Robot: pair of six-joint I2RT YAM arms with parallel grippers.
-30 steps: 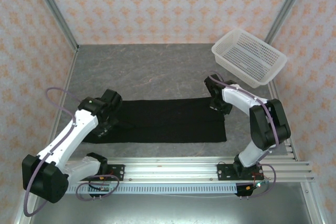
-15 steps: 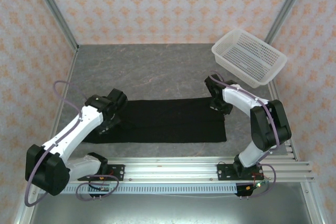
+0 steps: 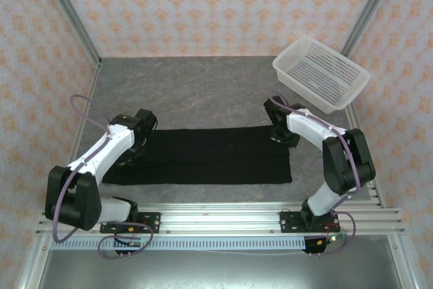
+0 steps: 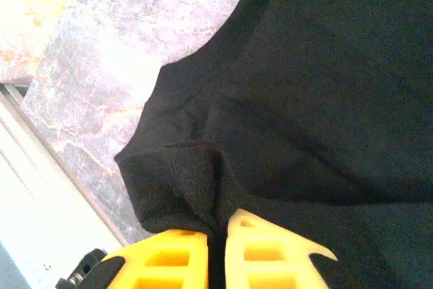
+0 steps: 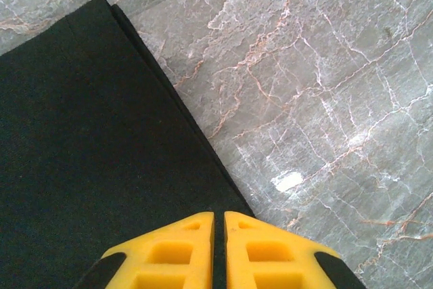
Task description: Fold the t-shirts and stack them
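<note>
I should swing the end of the black t-shirt strip (image 3: 216,157), crosswise along the rails, toward the back wall (image 3: 193,63) with my left gripper to turn it lengthwise before folding.
A black t-shirt (image 3: 210,156) lies folded into a long strip across the grey table, plain side up. My left gripper (image 3: 139,141) sits at its left end; in the left wrist view the yellow fingers (image 4: 254,248) are shut on a pinched ridge of the t-shirt (image 4: 203,181). My right gripper (image 3: 283,133) is at the strip's far right corner. In the right wrist view its fingers (image 5: 179,248) are shut on the edge of the t-shirt (image 5: 88,153), the cloth running into the slit between them.
A white mesh basket (image 3: 321,74) stands at the back right corner. Aluminium rails (image 3: 223,221) run along the near edge. Bare marble table (image 3: 196,93) lies behind the strip, and patterned walls enclose the table.
My left gripper has moved toward the far side along the strip's left end, dipping slightly lower. The right arm and the shirt's right end have stayed put.
</note>
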